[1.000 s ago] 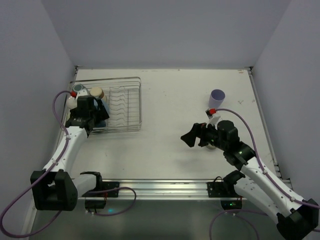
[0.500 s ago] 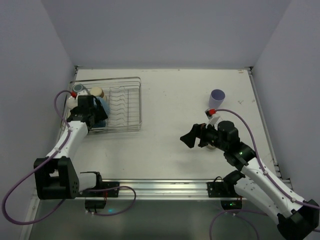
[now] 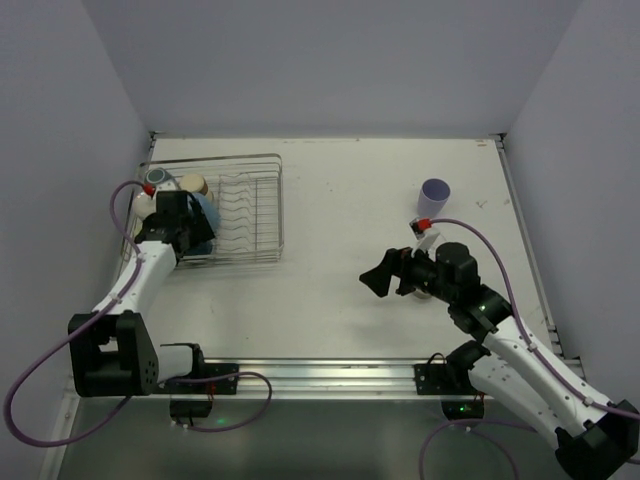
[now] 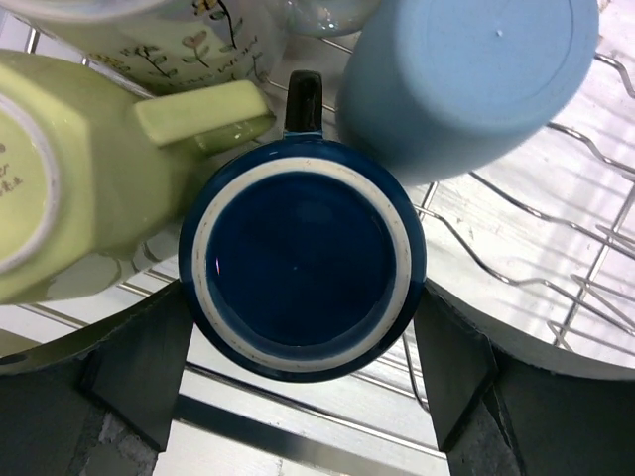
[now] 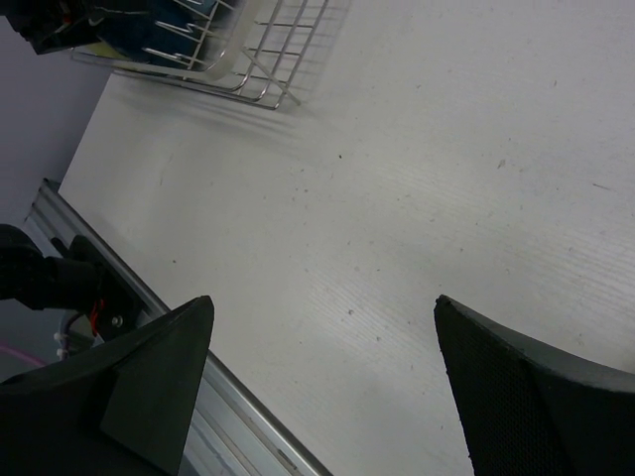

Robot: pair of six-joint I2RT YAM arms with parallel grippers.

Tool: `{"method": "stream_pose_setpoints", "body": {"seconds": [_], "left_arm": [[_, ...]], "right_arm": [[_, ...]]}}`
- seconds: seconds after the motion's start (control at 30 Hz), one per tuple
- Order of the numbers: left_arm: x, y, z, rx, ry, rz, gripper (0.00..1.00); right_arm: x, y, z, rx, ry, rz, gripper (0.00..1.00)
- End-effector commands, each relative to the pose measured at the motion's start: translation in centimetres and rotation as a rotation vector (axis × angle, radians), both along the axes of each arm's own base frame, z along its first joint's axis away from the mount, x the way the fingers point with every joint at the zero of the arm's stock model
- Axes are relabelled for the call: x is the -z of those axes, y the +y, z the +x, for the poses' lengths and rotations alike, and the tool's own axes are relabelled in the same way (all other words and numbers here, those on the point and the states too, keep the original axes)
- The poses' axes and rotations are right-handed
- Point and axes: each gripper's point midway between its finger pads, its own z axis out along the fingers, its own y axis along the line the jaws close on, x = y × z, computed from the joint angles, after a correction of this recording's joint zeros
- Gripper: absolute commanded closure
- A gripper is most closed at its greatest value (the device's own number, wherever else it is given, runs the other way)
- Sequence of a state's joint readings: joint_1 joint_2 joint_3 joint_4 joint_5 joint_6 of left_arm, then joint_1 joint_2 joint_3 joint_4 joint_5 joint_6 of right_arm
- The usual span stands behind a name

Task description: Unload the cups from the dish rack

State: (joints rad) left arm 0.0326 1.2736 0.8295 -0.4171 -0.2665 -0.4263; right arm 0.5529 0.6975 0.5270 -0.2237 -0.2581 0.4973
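My right gripper should keep moving toward the mug [image 5: 149, 35] and close on its rim, because my left gripper is around the navy mug's base [image 4: 296, 266] and the table ahead is open.
The silver wire dish rack [image 3: 245, 205] stands at the far left. My left gripper [image 3: 195, 235] hangs over its left end. In the left wrist view its jaws stand wide on either side of an upside-down navy mug [image 4: 303, 268], at or very near its sides. A pale yellow mug [image 4: 89, 178], a light blue cup [image 4: 466, 79] and a white flowered mug [image 4: 179, 40] crowd around it. A tan cup [image 3: 193, 185] and a dark teal cup [image 3: 158, 178] sit behind. A lavender cup [image 3: 435, 192] stands on the table at the right. My right gripper [image 3: 378, 280] is open and empty.
The rack's right half [image 4: 556, 258] holds only bare tines. The right wrist view shows the rack's near corner [image 5: 248, 59], bare white table and the metal rail [image 5: 228, 416] at the near edge. Walls close in on the left, back and right.
The left arm sank slightly deeper over the rack's left end in the last second. The right arm has barely moved.
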Motion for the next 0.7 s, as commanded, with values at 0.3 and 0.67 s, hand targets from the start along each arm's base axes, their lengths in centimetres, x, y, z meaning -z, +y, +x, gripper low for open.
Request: {"method": "stream_pose_setpoints", "body": {"seconds": [0.3, 0.67], "left_arm": [[-9.4, -2.7, -0.8, 0.122, -0.292, -0.096, 0.82], [-14.8, -4.0, -2.8, 0.188, -0.447, -0.119, 0.89]], "right_arm": [[-4.2, 3.2, -0.2, -0.078, -0.059, 0.171, 0.05], [-9.1, 6.5, 0.1, -0.147, -0.104, 0.351, 0.04]]}}
